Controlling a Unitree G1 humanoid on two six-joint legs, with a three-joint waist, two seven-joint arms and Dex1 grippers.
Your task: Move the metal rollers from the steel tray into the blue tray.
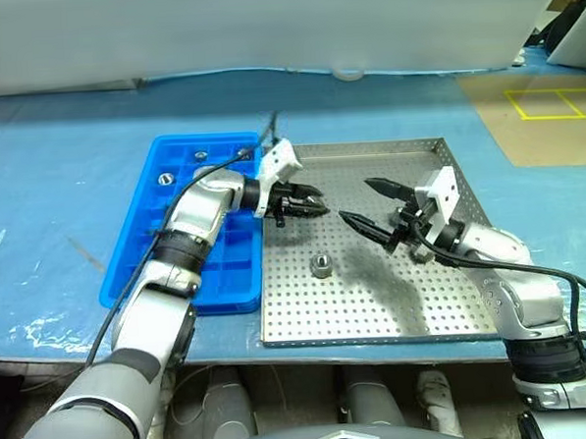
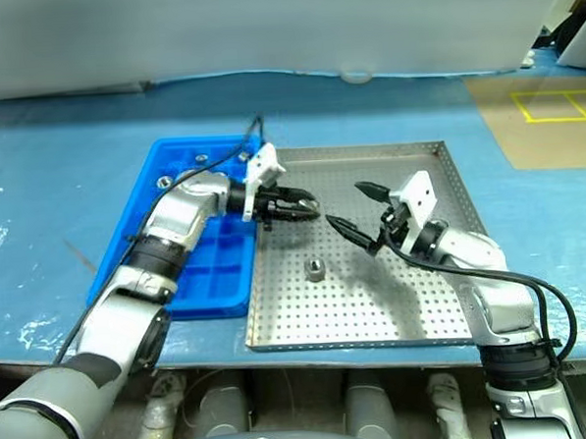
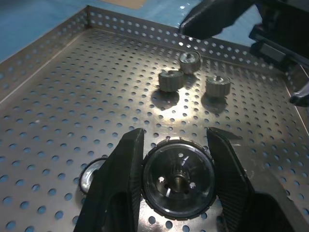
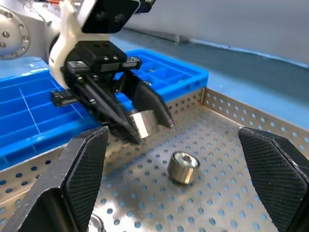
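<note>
The left gripper has a roller (image 3: 179, 180) centred in its fingers, so it should keep on to the empty compartment (image 1: 157, 219) two places nearer me than the blue tray's leftmost roller and let go there.
My left gripper (image 1: 317, 201) is shut on a metal roller (image 3: 177, 179) and holds it just above the steel tray (image 1: 376, 304), near the tray's left rim and beside the blue tray (image 1: 137, 249). My right gripper (image 1: 359, 201) stands open with nothing in it over the middle of the steel tray, facing the left one. One loose roller (image 1: 322, 266) lies on the perforated floor in front of both grippers. Three more rollers (image 3: 171, 79) sit together near the right gripper. A few rollers (image 1: 164, 177) rest in the blue tray's far compartments.
Both trays lie side by side on a blue table, whose front edge (image 1: 359, 349) runs just below them. A brown board with yellow tape (image 1: 543, 118) lies at the far right. A black cable (image 1: 222, 169) runs along the left arm over the blue tray.
</note>
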